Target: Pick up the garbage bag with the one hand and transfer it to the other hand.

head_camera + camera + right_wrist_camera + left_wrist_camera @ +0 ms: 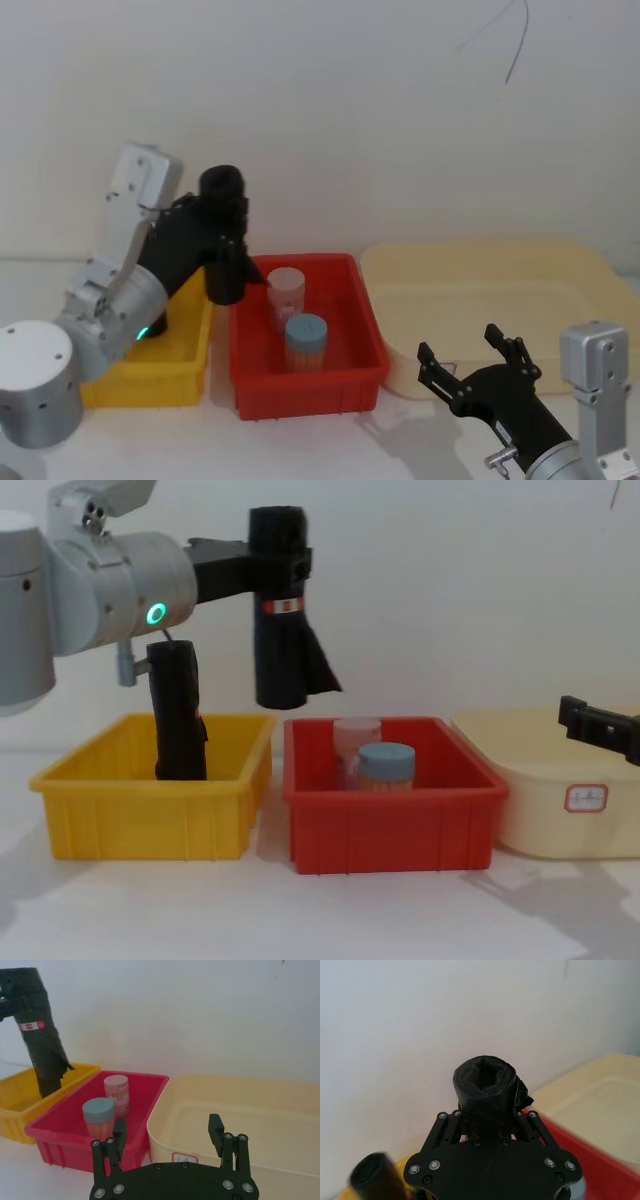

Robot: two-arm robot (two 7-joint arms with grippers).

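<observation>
My gripper will carry the lower part of the garbage bag, and the garbage bag will stay rolled up and upright, because a red-and-white band goes around the straight roll of the garbage bag.
The garbage bag, a tall black roll with a red-and-white band and a loose flap, hangs upright in the air above the gap between the yellow bin and the red bin. My left gripper, on the silver arm with the green ring, is shut on the roll's upper part. In the head view the bag sits at the red bin's back left corner. My right gripper stands open and empty, low at the right in front of the cream tray; its fingers are spread wide.
A second black roll stands upright in the yellow bin. The red bin holds a pink-lidded jar and a blue-lidded jar. A white wall stands close behind the bins.
</observation>
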